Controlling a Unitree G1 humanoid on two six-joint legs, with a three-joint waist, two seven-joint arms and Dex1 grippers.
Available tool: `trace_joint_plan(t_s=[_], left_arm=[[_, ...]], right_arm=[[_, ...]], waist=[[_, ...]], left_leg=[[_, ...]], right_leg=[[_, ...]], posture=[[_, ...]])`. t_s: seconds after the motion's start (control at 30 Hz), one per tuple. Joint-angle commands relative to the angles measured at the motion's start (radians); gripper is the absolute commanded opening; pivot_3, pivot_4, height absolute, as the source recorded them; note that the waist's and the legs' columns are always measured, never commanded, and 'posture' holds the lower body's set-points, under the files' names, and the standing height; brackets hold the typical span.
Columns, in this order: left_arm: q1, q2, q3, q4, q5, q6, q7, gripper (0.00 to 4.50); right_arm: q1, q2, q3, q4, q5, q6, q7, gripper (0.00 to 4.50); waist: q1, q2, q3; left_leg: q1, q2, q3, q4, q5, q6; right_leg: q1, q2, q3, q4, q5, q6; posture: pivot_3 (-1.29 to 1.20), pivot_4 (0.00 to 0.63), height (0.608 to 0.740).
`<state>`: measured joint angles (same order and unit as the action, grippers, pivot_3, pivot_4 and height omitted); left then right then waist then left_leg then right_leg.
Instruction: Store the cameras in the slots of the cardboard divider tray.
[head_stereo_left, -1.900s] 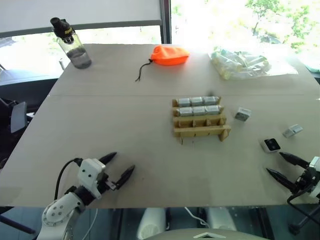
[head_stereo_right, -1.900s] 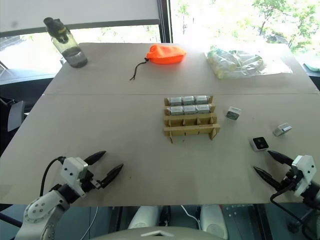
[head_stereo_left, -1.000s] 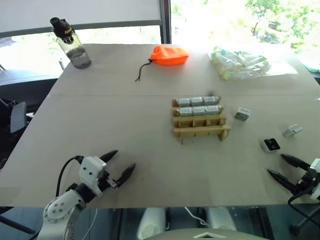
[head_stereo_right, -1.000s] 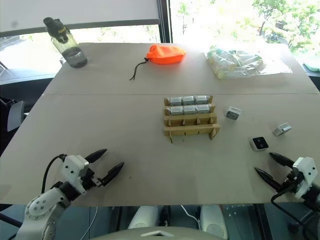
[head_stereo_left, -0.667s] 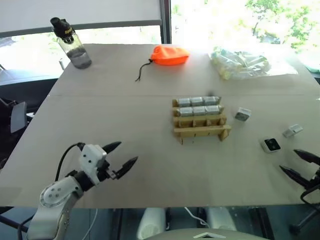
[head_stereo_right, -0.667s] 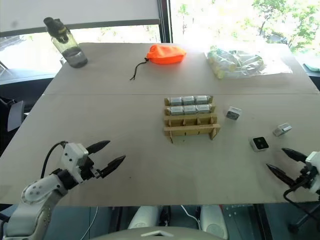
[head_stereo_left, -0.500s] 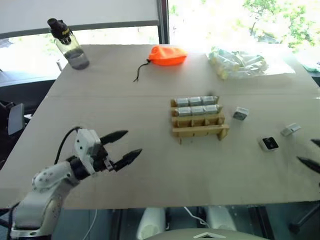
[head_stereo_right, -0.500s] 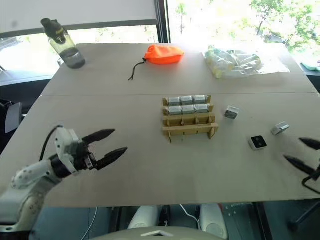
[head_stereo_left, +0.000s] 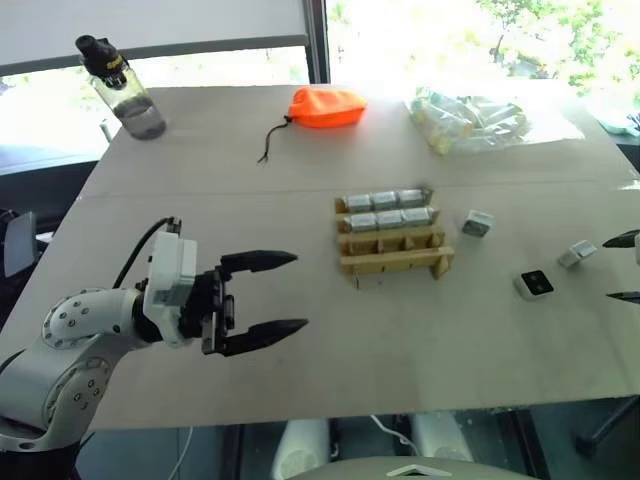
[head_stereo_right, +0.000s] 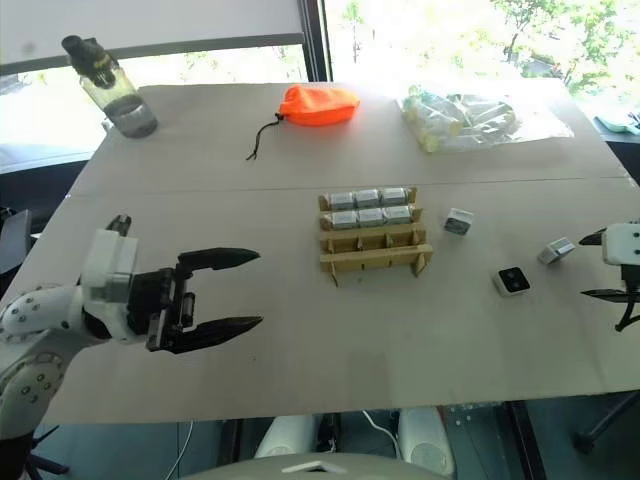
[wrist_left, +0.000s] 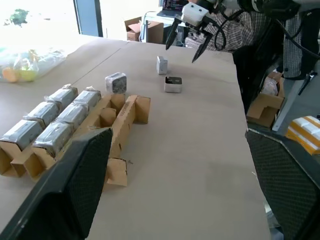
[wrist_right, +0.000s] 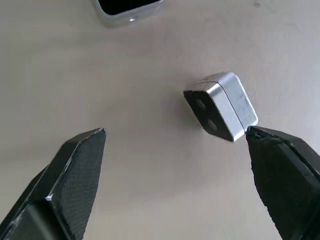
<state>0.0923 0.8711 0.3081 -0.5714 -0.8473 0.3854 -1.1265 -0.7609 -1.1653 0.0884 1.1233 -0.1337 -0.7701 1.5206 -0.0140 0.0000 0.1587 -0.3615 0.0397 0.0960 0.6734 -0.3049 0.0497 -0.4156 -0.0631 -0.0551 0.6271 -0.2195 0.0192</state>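
Note:
The camera (wrist_right: 225, 102) nearest my right gripper is standing on edge with space around it, so I keep moving over it until my fingers are on either side of its front and back (wrist_right: 209, 114).
The cardboard divider tray (head_stereo_left: 392, 262) stands mid-table, its two far rows filled with several silver-grey cameras (head_stereo_left: 385, 201) and its two near rows bare. Three loose cameras lie to its right: one just beside it (head_stereo_left: 478, 223), a dark-faced one (head_stereo_left: 534, 284) and one near the table's right edge (head_stereo_left: 577, 254). My left gripper (head_stereo_left: 300, 291) hovers open left of the tray, pointing level toward it. My right gripper (head_stereo_right: 587, 267) is open above the right-edge camera (wrist_right: 222, 105), which lies by one of its fingertips (wrist_right: 280, 160).
A water bottle (head_stereo_left: 115, 85) stands at the far left corner. An orange pouch (head_stereo_left: 325, 105) and a clear bag of pale items (head_stereo_left: 475, 115) lie along the far side. A person in a plaid shirt (wrist_left: 235, 30) sits beyond the table's right end.
Both arms have risen from the near edge. The left gripper swung to point right toward the tray. The right gripper moved forward and outward over the right-edge camera. Both stayed open.

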Motion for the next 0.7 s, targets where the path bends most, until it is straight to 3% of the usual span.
trace_joint_plan(t_s=[0.03,0.37,0.7], left_arm=[[-0.009,-0.010,0.029,-0.052,-0.015,-0.010,0.023,4.41],[0.023,-0.040,0.026,-0.089,0.014,-0.026,0.056,4.41],[0.042,-0.069,0.009,-0.099,0.065,-0.055,0.082,4.41]], right_arm=[[-0.096,0.002,0.058,0.055,-0.076,-0.056,0.002,4.50],[-0.272,0.041,0.193,0.125,-0.239,-0.119,-0.070,4.50],[-0.351,0.085,0.314,0.160,-0.413,-0.132,-0.295,4.50]], waist=[[0.002,0.000,0.001],[-0.004,0.001,0.001],[0.001,0.001,0.001]], left_leg=[[0.000,0.000,0.000,0.000,0.000,0.000],[0.000,0.000,0.001,0.002,0.000,-0.001],[-0.001,0.000,0.000,0.003,0.001,-0.002]], right_leg=[[0.000,0.000,0.000,0.000,0.000,0.000],[0.000,-0.002,0.000,0.001,0.000,0.000],[0.000,-0.002,0.000,0.002,0.000,0.000]], posture=[[0.00,0.150,0.740],[0.00,0.150,0.740],[0.00,0.150,0.740]])
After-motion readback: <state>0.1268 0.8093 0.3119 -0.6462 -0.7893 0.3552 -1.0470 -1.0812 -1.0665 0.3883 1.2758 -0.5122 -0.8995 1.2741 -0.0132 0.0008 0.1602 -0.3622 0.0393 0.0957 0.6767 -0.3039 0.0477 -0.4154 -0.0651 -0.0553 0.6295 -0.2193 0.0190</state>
